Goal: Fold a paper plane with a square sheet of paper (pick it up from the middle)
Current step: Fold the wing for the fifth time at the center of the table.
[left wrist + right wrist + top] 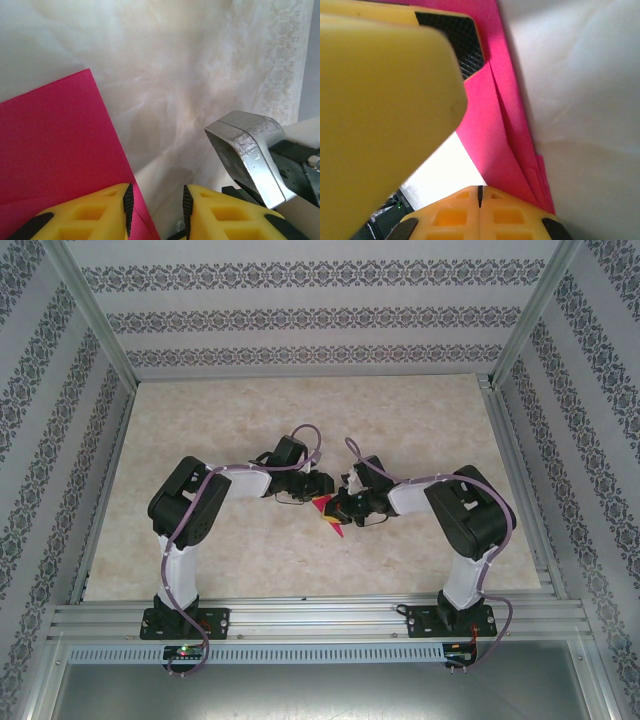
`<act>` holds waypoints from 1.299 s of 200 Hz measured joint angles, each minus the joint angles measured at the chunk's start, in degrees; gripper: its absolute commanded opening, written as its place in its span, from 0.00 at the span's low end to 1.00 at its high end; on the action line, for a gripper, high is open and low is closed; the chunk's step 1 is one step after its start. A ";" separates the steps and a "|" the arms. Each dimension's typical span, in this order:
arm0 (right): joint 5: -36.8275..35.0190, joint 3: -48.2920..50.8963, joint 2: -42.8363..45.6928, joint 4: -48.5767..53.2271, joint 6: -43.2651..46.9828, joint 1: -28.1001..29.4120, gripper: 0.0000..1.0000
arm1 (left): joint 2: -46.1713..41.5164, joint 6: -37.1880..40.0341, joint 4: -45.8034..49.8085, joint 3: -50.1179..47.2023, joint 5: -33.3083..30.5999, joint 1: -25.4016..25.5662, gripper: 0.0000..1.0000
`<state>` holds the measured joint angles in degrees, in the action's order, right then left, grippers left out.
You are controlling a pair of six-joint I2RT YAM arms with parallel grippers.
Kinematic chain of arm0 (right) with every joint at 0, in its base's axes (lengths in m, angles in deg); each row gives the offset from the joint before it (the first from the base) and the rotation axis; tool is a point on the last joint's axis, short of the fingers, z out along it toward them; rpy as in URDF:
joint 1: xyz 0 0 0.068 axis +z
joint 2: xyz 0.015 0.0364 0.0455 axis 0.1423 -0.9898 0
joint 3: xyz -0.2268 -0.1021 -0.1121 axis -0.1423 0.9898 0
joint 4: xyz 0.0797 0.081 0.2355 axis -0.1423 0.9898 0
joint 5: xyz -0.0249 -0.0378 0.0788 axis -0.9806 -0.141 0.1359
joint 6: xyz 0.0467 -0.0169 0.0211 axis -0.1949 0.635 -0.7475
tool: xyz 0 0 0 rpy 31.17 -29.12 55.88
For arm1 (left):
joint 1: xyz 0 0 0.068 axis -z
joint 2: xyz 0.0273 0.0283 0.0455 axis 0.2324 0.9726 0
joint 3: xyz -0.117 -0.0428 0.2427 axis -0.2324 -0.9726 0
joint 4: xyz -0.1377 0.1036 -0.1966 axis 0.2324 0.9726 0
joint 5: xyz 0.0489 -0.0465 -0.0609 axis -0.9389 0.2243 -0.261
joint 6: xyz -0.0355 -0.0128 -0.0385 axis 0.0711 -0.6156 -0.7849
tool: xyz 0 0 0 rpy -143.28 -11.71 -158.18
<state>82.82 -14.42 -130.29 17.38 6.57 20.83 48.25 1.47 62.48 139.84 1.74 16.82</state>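
The robot's right gripper should slide back toward the paper's sharp point, because the left gripper's finger is in the way ahead and the paper's layers gape along the fold.
The square sheet of paper is magenta-pink and folded into several layers with a sharp point toward the near edge. It hangs between the two arms at mid-table. My right gripper has its pads pressed together, and the paper's layers rise from its fingertips. My left gripper stands open, the paper lying along its left finger with the paper's edge running into the gap. In the right wrist view one left finger sits against the paper's upper part. From above, the left gripper and right gripper nearly touch.
The beige marble-patterned tabletop stretches behind and beside the arms. Aluminium rails frame the near edge and sides, and patterned walls close in the cell. A grey metal part of the right arm sits close to my left gripper's right finger.
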 measured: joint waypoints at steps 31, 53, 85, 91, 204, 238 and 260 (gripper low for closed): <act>0.11 2.51 0.76 -3.65 0.24 -0.04 0.04 | 0.04 -0.83 -0.20 -0.24 -0.26 -0.20 0.32; 0.50 4.81 2.14 -5.16 0.39 -0.42 0.05 | 0.07 -1.95 -1.49 -0.96 0.07 -0.46 0.30; 1.11 8.13 4.63 -5.29 1.29 -1.16 0.06 | 0.07 -2.95 -2.78 -1.57 0.61 -0.76 0.30; 1.14 8.92 5.22 -5.33 1.49 -1.22 0.07 | 0.07 -2.95 -2.78 -1.57 0.63 -0.79 0.30; 0.70 14.93 18.82 11.21 6.08 -3.43 0.08 | 0.07 -2.91 -2.80 -1.62 1.09 -1.25 0.31; 0.72 8.31 19.02 10.69 4.48 -3.37 0.09 | 0.07 -2.91 -2.80 -1.60 1.49 -1.40 0.32; 0.57 3.93 15.30 7.21 2.60 -3.06 0.09 | 0.07 -2.91 -2.78 -1.53 1.49 -1.40 0.32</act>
<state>83.39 -10.48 -114.99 24.60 9.17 17.77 48.32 -1.44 59.71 138.31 3.22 15.42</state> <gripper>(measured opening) 0.093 0.320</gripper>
